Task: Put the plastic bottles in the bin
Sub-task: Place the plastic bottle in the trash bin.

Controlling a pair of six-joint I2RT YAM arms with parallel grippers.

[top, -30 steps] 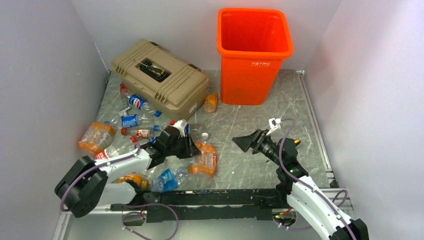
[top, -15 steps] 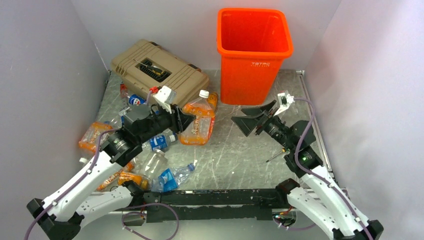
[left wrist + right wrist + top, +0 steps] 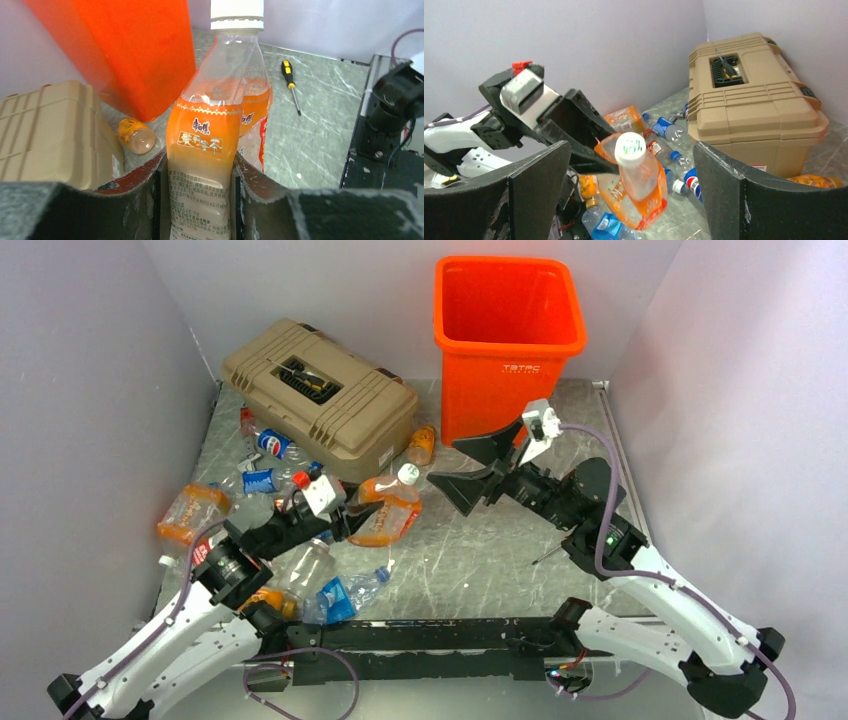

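Note:
A Pepsi bottle, with its blue label (image 3: 693, 183) sticking out beside the tan toolbox, should come into view underneath when I carry away the orange tea bottle (image 3: 388, 510).
My left gripper (image 3: 352, 522) is shut on an orange tea bottle (image 3: 385, 512) with a white cap, holding it off the table and pointing right. In the left wrist view the bottle (image 3: 210, 135) stands between both fingers, cap up. My right gripper (image 3: 466, 468) is open and faces the cap from a short gap away. In the right wrist view the bottle (image 3: 640, 180) lies between my wide fingers (image 3: 539, 185), not touched. The orange bin (image 3: 510, 340) stands upright at the back, behind the right gripper. Several more plastic bottles (image 3: 195, 510) lie at the left.
A tan toolbox (image 3: 320, 395) sits at the back left, with a small orange bottle (image 3: 422, 445) between it and the bin. A blue-labelled bottle (image 3: 345, 595) lies near the front rail. A screwdriver (image 3: 291, 85) lies on the table at the right.
The left gripper lifted the orange bottle off the table and now holds it toward the right gripper. The right gripper moved left toward the cap and opened wider.

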